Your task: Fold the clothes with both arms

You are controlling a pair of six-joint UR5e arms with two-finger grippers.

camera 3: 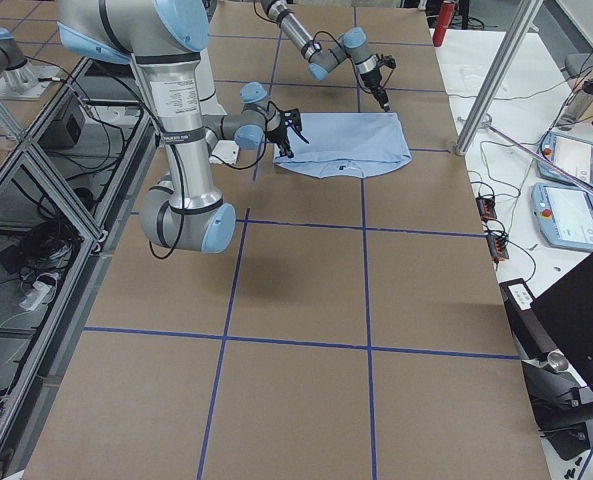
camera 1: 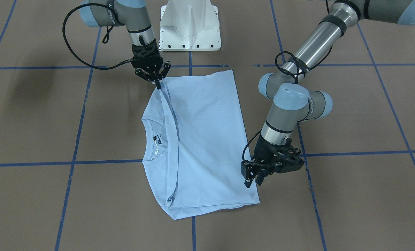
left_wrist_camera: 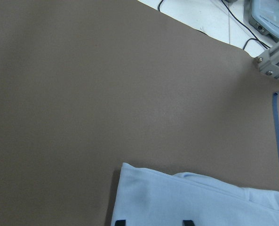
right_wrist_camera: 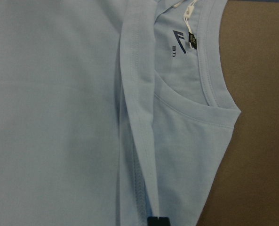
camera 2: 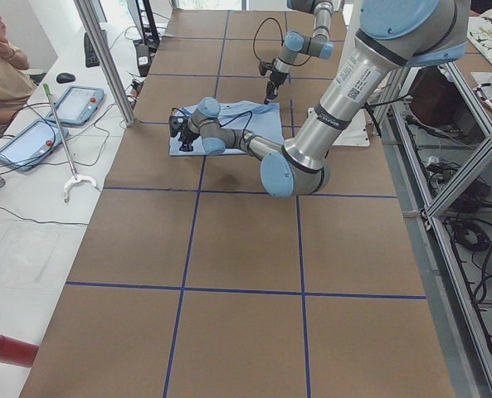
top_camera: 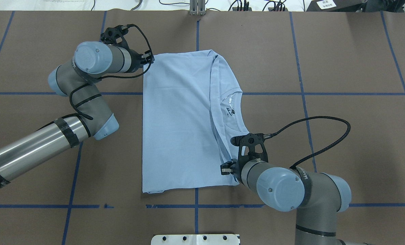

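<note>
The stitched edge (right_wrist_camera: 139,186) lies back beside the folded edge (right_wrist_camera: 147,160) that my right gripper is on, so I should open, take that layer and pull it across.
The light blue T-shirt (camera 1: 204,139) lies folded lengthwise on the brown table, its ribbed collar (camera 1: 151,139) and a small dark neck label showing; the chest print is hidden. My right gripper (camera 1: 157,83) is shut on the folded edge at the shirt's near corner; the right wrist view shows one black fingertip (right_wrist_camera: 158,220) on that hem. My left gripper (camera 1: 254,179) is open at the shirt's far corner. In the left wrist view its two fingertips (left_wrist_camera: 187,222) stand apart over the cloth (left_wrist_camera: 200,202). In the overhead view the shirt (top_camera: 178,119) lies between both grippers.
The white pedestal base (camera 1: 190,28) stands at the table's robot side. Blue tape lines (camera 1: 75,139) grid the brown table. A metal post (top_camera: 198,7) stands at the far edge. An operator (camera 2: 1,66) sits beyond the far edge with tablets (camera 2: 75,104).
</note>
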